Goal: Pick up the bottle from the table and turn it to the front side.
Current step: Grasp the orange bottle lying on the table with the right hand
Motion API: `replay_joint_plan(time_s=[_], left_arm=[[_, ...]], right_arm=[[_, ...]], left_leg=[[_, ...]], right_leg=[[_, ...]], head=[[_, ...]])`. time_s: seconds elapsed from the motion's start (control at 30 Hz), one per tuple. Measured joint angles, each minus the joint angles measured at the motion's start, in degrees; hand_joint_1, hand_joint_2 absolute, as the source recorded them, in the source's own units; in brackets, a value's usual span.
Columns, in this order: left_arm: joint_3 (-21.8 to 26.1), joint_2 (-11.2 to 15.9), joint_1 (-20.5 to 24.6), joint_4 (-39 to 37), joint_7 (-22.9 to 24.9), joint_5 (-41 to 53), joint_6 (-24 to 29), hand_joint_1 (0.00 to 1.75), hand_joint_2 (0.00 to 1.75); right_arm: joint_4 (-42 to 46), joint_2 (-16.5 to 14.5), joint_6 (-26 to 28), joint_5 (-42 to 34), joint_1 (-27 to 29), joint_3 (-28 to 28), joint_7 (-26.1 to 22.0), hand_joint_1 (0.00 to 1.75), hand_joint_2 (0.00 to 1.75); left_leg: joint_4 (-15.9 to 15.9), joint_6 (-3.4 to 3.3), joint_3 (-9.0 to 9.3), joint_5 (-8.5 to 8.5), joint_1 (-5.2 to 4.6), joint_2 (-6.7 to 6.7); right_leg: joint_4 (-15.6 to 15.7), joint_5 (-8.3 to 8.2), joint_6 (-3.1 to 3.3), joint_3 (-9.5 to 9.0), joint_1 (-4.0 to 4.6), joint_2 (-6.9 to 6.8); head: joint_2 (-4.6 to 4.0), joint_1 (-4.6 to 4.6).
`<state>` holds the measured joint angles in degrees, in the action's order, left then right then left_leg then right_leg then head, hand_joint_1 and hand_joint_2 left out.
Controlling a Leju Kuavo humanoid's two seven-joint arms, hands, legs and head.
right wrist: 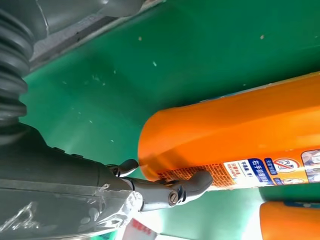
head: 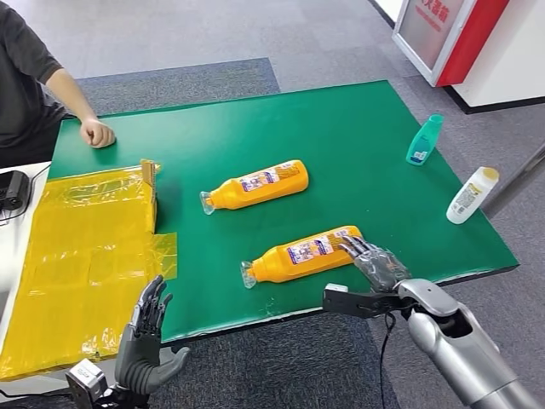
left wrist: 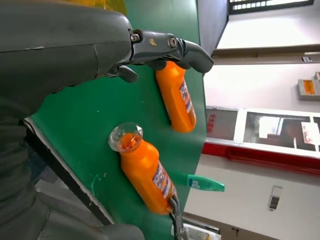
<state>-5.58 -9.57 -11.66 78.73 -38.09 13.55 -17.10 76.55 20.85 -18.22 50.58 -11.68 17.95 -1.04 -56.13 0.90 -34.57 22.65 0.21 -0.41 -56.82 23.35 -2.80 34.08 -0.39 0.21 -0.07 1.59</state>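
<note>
The near orange bottle [head: 275,265] has its small-print label [head: 310,250] in sight, so I should expect a large hidden logo on the bottle's other side when I turn it.
Two orange bottles with clear caps lie on their sides on the green table [head: 360,128]. The near bottle [head: 302,254] is by the front edge and the far bottle [head: 257,185] is at mid-table. My right hand [head: 375,264] reaches the near bottle's base end with fingers spread, and its fingertips touch the bottle without closing around it. In the right wrist view a finger [right wrist: 177,189] lies along the near bottle [right wrist: 234,135] at its label. My left hand [head: 151,336] is above the table's front edge, fingers apart and holding nothing. The left wrist view looks past my left hand [left wrist: 113,50] at the near bottle [left wrist: 145,170] and the far bottle [left wrist: 175,95].
A teal bottle [head: 424,140] and a white bottle [head: 473,194] stand near the table's right edge. A yellow plastic sheet [head: 77,256] covers the left side. A person's fist [head: 98,133] rests on the far left corner. A red and white stand [head: 450,34] is beyond the table.
</note>
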Motion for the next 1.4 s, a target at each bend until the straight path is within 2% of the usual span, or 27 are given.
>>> replay_joint_plan(time_s=[0.17,0.3,0.4,0.6,0.97,1.1,1.13,1.4], left_arm=[[-2.5,3.1,1.7,-1.5,-0.1,-4.4,0.7,0.0,1.75],[-3.1,5.5,2.7,-2.1,-0.1,-6.1,0.3,0.0,1.75],[-3.1,6.6,3.1,-2.4,-0.1,-6.0,0.0,0.0,1.75],[-3.3,7.4,3.1,-2.8,-0.1,-5.7,0.3,0.0,1.75],[-4.1,8.1,3.1,-3.1,-0.1,-5.3,0.6,0.0,1.75],[-4.1,8.2,3.2,-3.1,-0.1,-4.3,1.4,0.0,1.75],[-4.1,8.2,3.2,-3.1,-0.1,-4.1,1.7,0.0,1.75],[-4.1,8.2,3.3,-3.1,-0.1,-3.8,2.1,0.0,1.75]], right_arm=[[-10.5,-0.4,-3.1,-0.8,-11.6,6.8,-1.5,0.0,1.75],[-21.0,-3.5,-4.2,-0.1,-21.4,13.2,-2.1,0.0,1.75],[-26.7,-5.9,-4.3,0.6,-25.8,17.0,-1.8,0.0,1.75],[-32.2,-8.8,-4.2,1.1,-27.7,21.2,-1.1,0.0,1.75],[-35.5,-10.2,-3.2,1.1,-29.5,23.4,-0.4,0.01,1.75],[-36.2,-11.0,-1.8,1.3,-29.6,23.7,0.6,1.7,1.75],[-36.4,-11.2,-1.2,1.3,-29.6,23.7,0.8,1.75,1.75],[-36.7,-12.0,1.2,1.8,-29.2,23.8,1.2,1.75,1.75]], left_leg=[[0.0,0.06,0.21,-0.17,0.01,0.15],[0.0,0.08,0.27,-0.43,0.06,0.19],[0.0,0.07,0.25,-0.55,0.08,0.18],[0.0,0.05,0.09,-0.57,0.08,0.13],[0.0,0.06,0.07,-0.5,0.08,0.14],[0.0,0.08,0.08,-0.52,0.09,0.14],[0.0,0.08,0.08,-0.52,0.09,0.14],[0.0,0.08,0.08,-0.53,0.08,0.14]], right_leg=[[0.0,-0.21,0.06,-0.09,0.02,0.18],[0.0,-0.4,0.11,-0.12,0.06,0.19],[0.0,-0.47,0.11,-0.13,0.08,0.16],[0.0,-0.49,0.07,-0.04,0.08,0.13],[0.0,-0.44,0.06,0.0,0.08,0.13],[0.0,-0.46,0.07,0.0,0.08,0.13],[0.0,-0.46,0.07,0.0,0.08,0.13],[0.0,-0.49,0.09,0.01,0.08,0.13]], head=[[0.0,0.01],[0.0,-0.01],[0.0,-0.01],[0.0,0.0],[0.0,-0.02],[0.0,-0.02],[0.0,-0.02],[0.0,-0.01]])
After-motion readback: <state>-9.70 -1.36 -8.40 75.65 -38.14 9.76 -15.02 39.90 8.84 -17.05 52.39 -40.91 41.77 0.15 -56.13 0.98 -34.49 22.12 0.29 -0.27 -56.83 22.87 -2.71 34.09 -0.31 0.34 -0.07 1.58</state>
